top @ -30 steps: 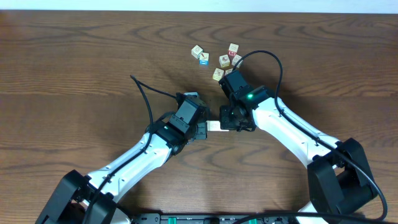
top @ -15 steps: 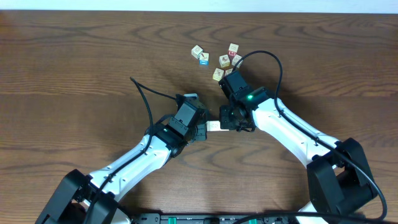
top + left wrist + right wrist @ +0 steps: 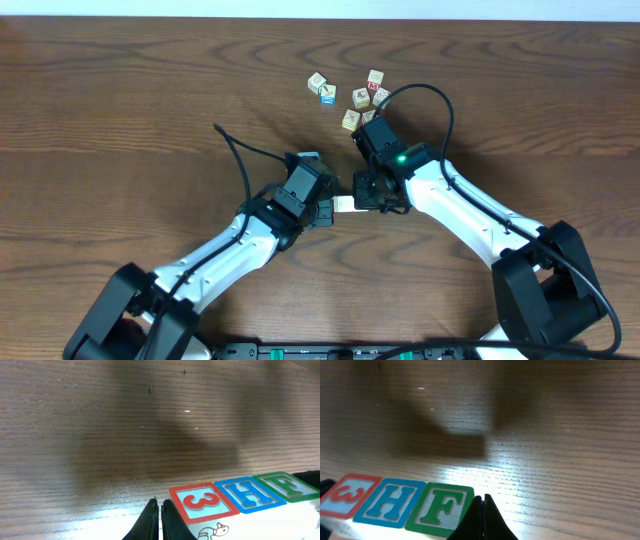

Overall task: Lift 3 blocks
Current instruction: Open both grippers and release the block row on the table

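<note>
My left gripper should continue to push on the "3" end as it lowers, with the three blocks flush in a straight row over clear wood, until the row rests there.
Three blocks stand in one row, side by side, between my two grippers: a red-framed "3", a blue-framed "H" and a green-framed "F". From overhead the row is a small pale bar. My left gripper is shut and empty, its tips against the "3" end. My right gripper is shut too, pressed against the "F" block. A rectangular shadow lies on the table apart from the row, so the row looks raised off the wood.
Several loose picture cubes lie in a cluster at the back, among them one with a blue face and one with red, just beyond the right arm's wrist. A black cable loops left of the left arm.
The left arm's lower part has shifted slightly to the right. Both grippers and the row between them have barely moved.
</note>
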